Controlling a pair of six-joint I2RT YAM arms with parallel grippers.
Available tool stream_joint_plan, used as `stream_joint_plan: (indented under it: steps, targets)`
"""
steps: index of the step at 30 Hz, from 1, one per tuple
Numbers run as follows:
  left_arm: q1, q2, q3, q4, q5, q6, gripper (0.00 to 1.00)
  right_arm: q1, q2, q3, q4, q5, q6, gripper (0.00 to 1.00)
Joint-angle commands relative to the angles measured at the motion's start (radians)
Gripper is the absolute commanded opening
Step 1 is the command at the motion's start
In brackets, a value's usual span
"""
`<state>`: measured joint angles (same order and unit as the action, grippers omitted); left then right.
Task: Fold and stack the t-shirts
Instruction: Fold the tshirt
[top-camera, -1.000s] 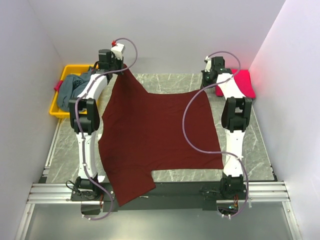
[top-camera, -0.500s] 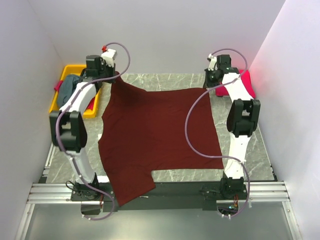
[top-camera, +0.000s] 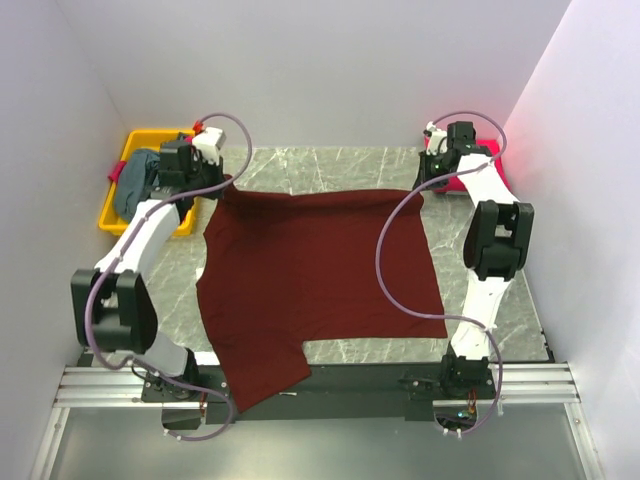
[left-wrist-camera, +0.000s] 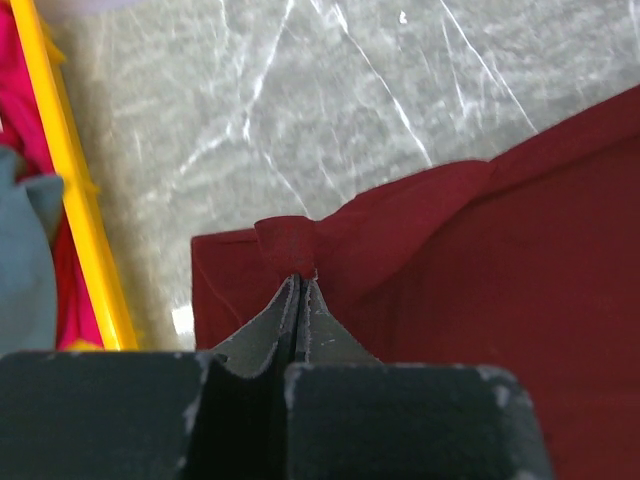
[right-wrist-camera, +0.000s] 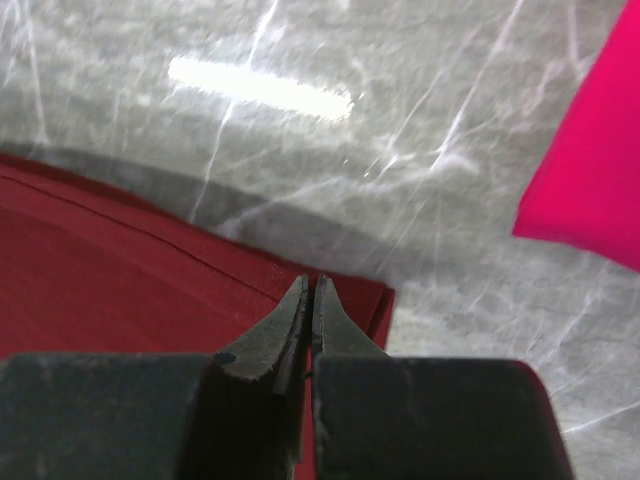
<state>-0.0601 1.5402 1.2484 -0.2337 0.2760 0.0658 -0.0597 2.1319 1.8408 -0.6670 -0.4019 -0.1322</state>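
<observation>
The maroon t-shirt's far edge (top-camera: 318, 200) is held at both corners by my grippers. My left gripper should keep folding the edge toward the near side until it lies over the shirt's body (top-camera: 240, 278).
The dark maroon t-shirt (top-camera: 310, 270) lies spread over the marble table, one sleeve hanging past the near edge. My left gripper (top-camera: 212, 186) is shut on its far left corner, which shows bunched at my fingertips in the left wrist view (left-wrist-camera: 290, 240). My right gripper (top-camera: 424, 186) is shut on the far right corner (right-wrist-camera: 340, 290). The bright pink-red t-shirt (top-camera: 462, 168) lies folded at the far right, behind the right arm, and also shows in the right wrist view (right-wrist-camera: 590, 190). The grey-blue t-shirt (top-camera: 138, 182) sits bunched in the bin.
A yellow plastic bin (top-camera: 112, 212) stands at the far left corner with cloth inside; its rim shows in the left wrist view (left-wrist-camera: 80, 200). White walls close in on three sides. A metal rail (top-camera: 320, 385) runs along the near edge.
Both grippers have come up and apart, the left one leftward, the right one rightward. The shirt's far edge went from a peak to a straight, taut line over the table.
</observation>
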Motion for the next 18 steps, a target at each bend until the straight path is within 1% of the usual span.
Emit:
stream_joint_plan:
  steps: [1,3,9,13,18]
  targets:
    - [-0.004,-0.11,-0.056,-0.024,0.014,-0.05,0.0,-0.008,-0.092,-0.014,-0.002,-0.051,-0.043,0.0]
    - [-0.007,-0.141,-0.087,-0.033,0.008,-0.093,0.0,-0.008,-0.099,-0.026,-0.012,-0.06,-0.055,0.0]
    - [-0.017,-0.25,-0.194,-0.085,-0.014,-0.159,0.0,-0.008,-0.121,-0.064,-0.026,-0.075,-0.083,0.0]
    - [-0.026,-0.305,-0.257,-0.113,-0.027,-0.179,0.0,-0.009,-0.145,-0.107,-0.023,-0.08,-0.095,0.0]
    - [-0.029,-0.318,-0.285,-0.153,-0.061,-0.175,0.0,-0.008,-0.174,-0.159,-0.023,-0.084,-0.115,0.0]
